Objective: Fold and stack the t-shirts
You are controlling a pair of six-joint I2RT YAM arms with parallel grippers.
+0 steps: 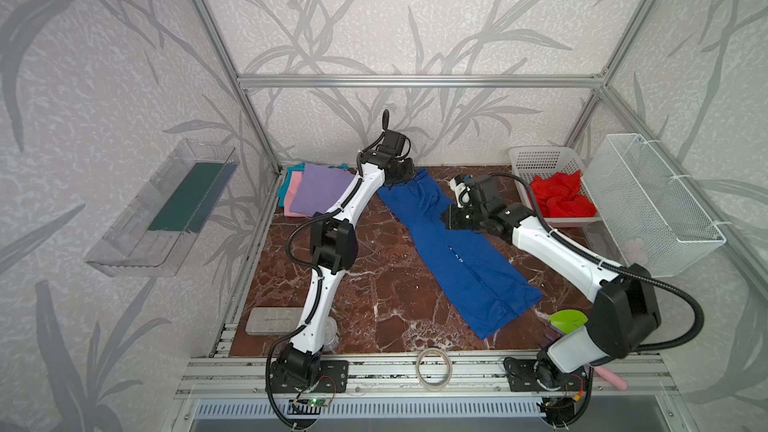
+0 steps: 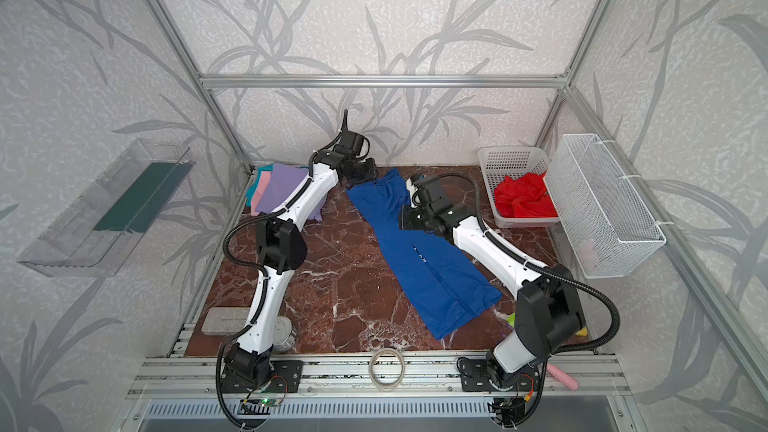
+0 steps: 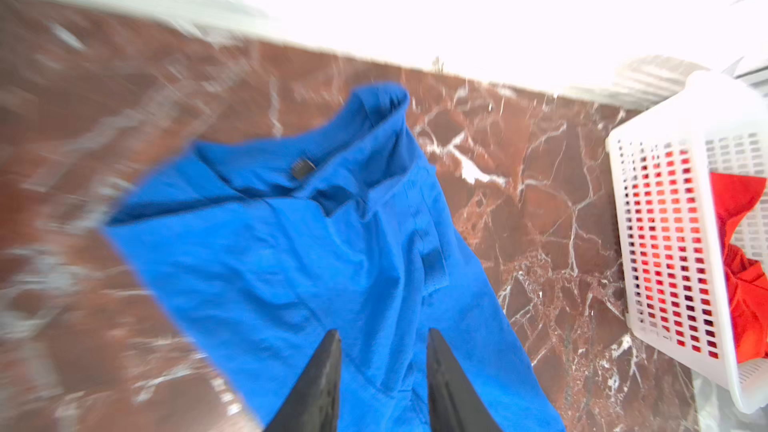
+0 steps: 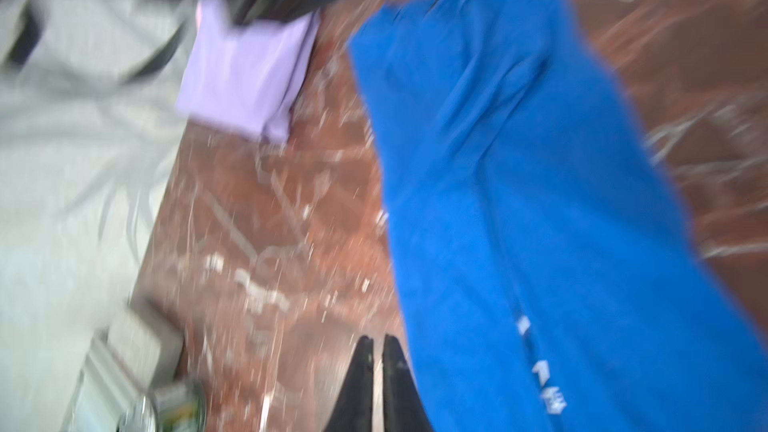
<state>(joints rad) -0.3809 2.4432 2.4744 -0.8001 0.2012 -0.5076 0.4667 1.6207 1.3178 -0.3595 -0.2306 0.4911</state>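
The blue t-shirt's upper flap lies bunched below the t-shirt's collar. My right gripper needs to pull the flap's sleeve hem toward the white basket first, and then I will fold the t-shirt.
A royal blue t-shirt lies folded into a long strip across the marble table, collar toward the back. My left gripper hovers open over its collar end, with only cloth below the fingers. My right gripper is shut and empty, beside the strip's edge near the white lettering. A red t-shirt lies crumpled in the white basket. Folded lavender, pink and teal shirts are stacked at the back left.
A white wire basket hangs on the right wall and a clear shelf on the left wall. Near the front lie a tape ring, a grey case, a can and a green object.
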